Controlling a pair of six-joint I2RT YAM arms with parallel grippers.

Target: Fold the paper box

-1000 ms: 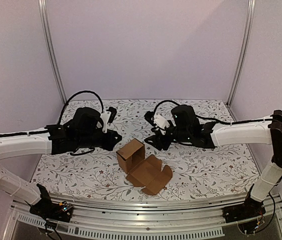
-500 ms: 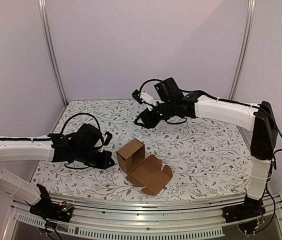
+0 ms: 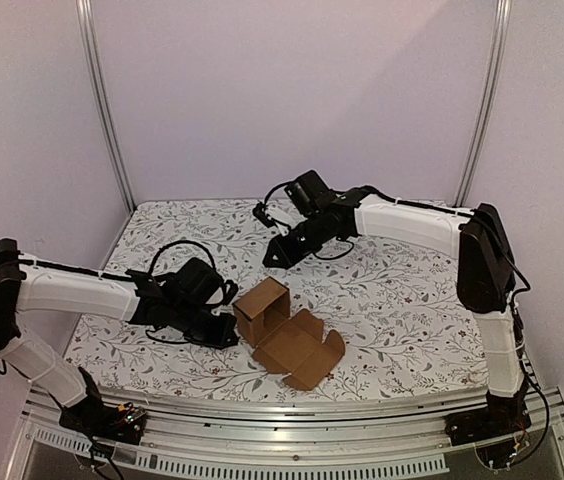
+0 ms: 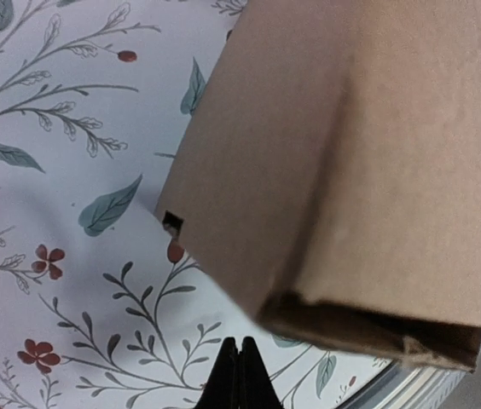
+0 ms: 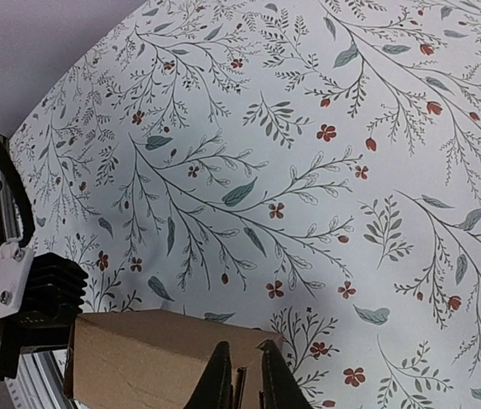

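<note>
My left gripper should go on moving its closed fingers into the box's side (image 3: 247, 319) before it stops, until the open flaps (image 3: 302, 351), now crooked to the rail, lie square.
The paper box (image 3: 260, 308) is brown cardboard and stands near the table's front middle as a half-formed cube. Its open flaps (image 3: 300, 352) lie flat toward the front right. My left gripper (image 3: 227, 338) rests low at the box's left side, shut and empty. In the left wrist view its joined tips (image 4: 240, 371) sit just below the box (image 4: 351, 170), apart from it. My right gripper (image 3: 270, 260) hangs behind the box, off the cardboard. In the right wrist view this gripper (image 5: 245, 375) shows only a narrow gap, holding nothing, with the box (image 5: 138, 358) beyond.
A floral cloth (image 3: 402, 300) covers the table. An aluminium rail (image 3: 292, 410) runs along the near edge. Metal posts (image 3: 102, 110) stand at the back corners before plain walls. Part of the left arm (image 5: 27, 302) shows beside the box in the right wrist view.
The right arm swung back-left, and its jaws narrowed. The left arm came down and forward to the box's left side, staying shut.
</note>
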